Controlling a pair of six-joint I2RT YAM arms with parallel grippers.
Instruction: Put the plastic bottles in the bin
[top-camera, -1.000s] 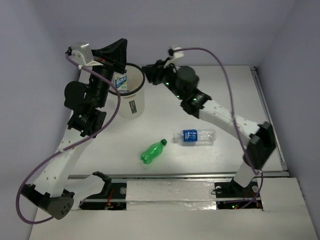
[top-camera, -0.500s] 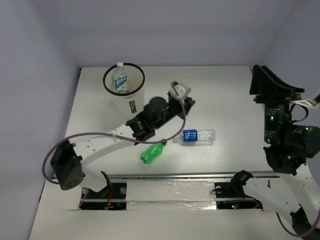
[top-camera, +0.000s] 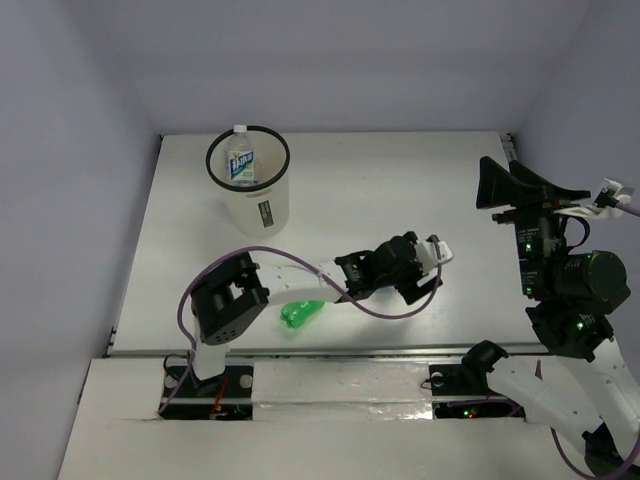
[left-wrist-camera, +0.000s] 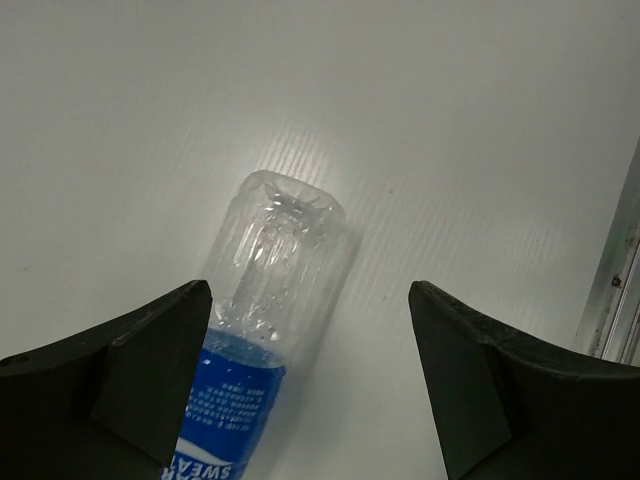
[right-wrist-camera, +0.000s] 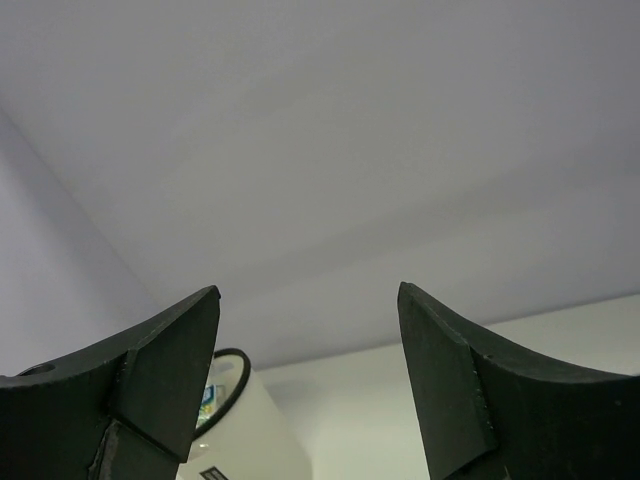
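The clear bottle with a blue label (left-wrist-camera: 249, 330) should be empty when I pick it up, because only small drops show inside the see-through base (left-wrist-camera: 275, 250).
The white bin (top-camera: 262, 205) with a black rim stands at the back left, and a labelled clear bottle (top-camera: 240, 164) stands inside it. A green bottle (top-camera: 300, 314) lies near the front, partly under my left arm. My left gripper (top-camera: 400, 272) hangs low over a clear bottle with a blue label (left-wrist-camera: 265, 300), which the arm hides from above. In the left wrist view this gripper (left-wrist-camera: 310, 345) is open, and the bottle lies close to its left finger (left-wrist-camera: 150, 370). My right gripper (top-camera: 487, 185) is raised at the right and open (right-wrist-camera: 305, 340), with nothing in it.
A metal rail (left-wrist-camera: 620, 280) runs along the table's front edge, near the blue-labelled bottle. The bin's rim (right-wrist-camera: 235, 375) shows low in the right wrist view. Grey walls close in the table at the back and on both sides.
My left arm swung from the bin down to the blue-labelled bottle and its jaws opened. My right arm pulled back from the bin to the right, rose, and opened too.
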